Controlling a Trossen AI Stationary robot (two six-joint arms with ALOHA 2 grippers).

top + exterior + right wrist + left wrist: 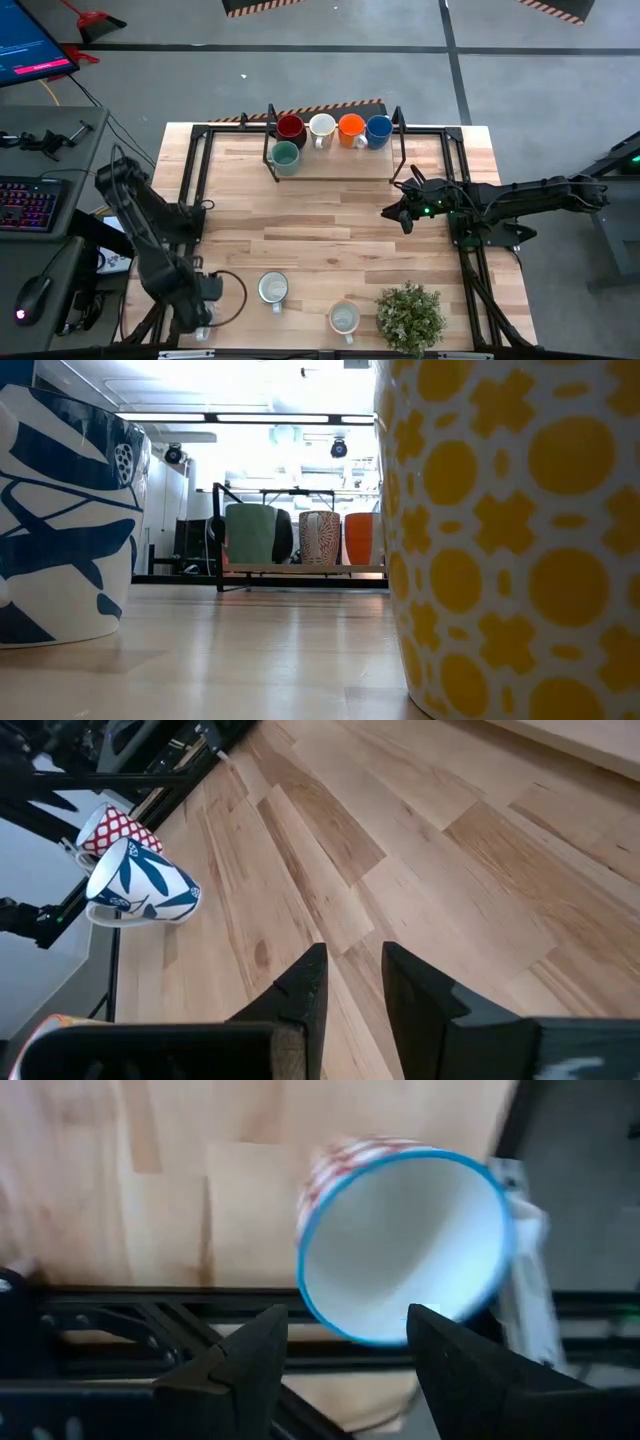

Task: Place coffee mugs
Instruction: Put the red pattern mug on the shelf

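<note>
My left gripper should take the mug's blue rim (pixel 335 1323) and pass the mug over, because the checked mug (pixel 405 1235) is at the near corner of the table, far from my right gripper.
Five coffee mugs stand on a low rack (pixel 340 170) at the table's far side: dark red (pixel 290 127), white (pixel 322 127), orange (pixel 350 129), blue (pixel 378 130) and teal (pixel 285 157). A white mug with blue leaves (pixel 273 288) and a white mug with a yellow pattern (pixel 344 318) stand upright on the near table. A red-and-white checked mug with a blue rim (pixel 400 1245) lies below my left gripper (pixel 345 1350), which points down, open, at the near left corner (pixel 203 318). My right gripper (pixel 355 980) hovers at mid-right (pixel 400 213), slightly open, with nothing between its fingers.
A green potted plant (pixel 410 315) stands at the near right, beside the yellow-patterned mug (pixel 510 530). Black frame rails (pixel 195 180) run along the table's left and right sides. Bare wood (pixel 330 235) lies between the rack and the near mugs.
</note>
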